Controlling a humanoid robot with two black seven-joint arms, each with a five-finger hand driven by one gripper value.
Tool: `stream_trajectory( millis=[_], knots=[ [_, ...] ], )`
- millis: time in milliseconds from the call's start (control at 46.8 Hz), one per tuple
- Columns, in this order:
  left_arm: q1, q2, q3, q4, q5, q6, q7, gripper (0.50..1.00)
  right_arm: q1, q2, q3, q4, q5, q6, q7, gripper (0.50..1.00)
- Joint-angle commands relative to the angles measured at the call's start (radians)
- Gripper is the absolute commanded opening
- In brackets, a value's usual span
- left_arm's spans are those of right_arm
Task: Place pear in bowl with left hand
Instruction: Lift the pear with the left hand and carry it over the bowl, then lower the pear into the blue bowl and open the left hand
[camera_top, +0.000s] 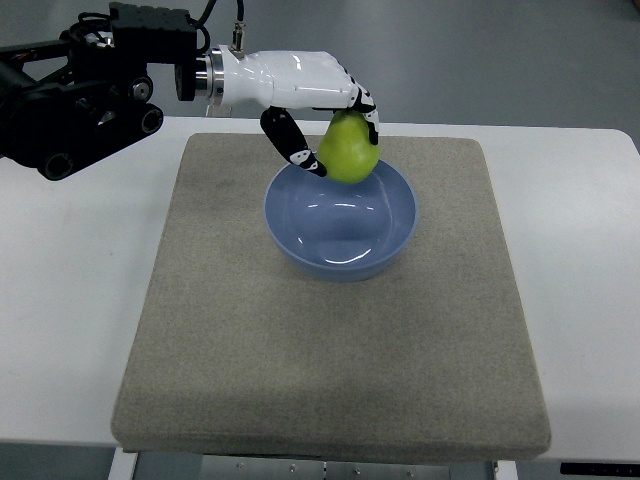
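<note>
The green pear is over the bowl's far rim, the empty bowl open ahead, so my left gripper keeps going inward and down until the pear's inside.
My left hand reaches in from the upper left, white with black finger joints. Its fingers are shut on a green pear, thumb on the pear's left and fingers over its top right. The pear hangs over the far rim of a light blue bowl, which stands on the mat near its middle and holds nothing. The right arm does not show.
A grey-beige mat covers most of the white table. The black left arm lies over the table's far left corner.
</note>
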Motion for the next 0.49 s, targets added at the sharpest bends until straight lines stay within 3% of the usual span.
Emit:
stream_trajectory(
  millis=[0, 470],
  knots=[
    [0.007, -0.004, 0.003, -0.001, 0.002, -0.001, 0.000, 0.500, 0.000, 0.000, 0.000, 0.000, 0.000, 0.000, 0.000, 0.926],
    [0.085, -0.076, 0.008, 0.019, 0.032, -0.001, 0.002, 0.500, 0.000, 0.000, 0.000, 0.000, 0.000, 0.000, 0.000, 0.926]
  ],
)
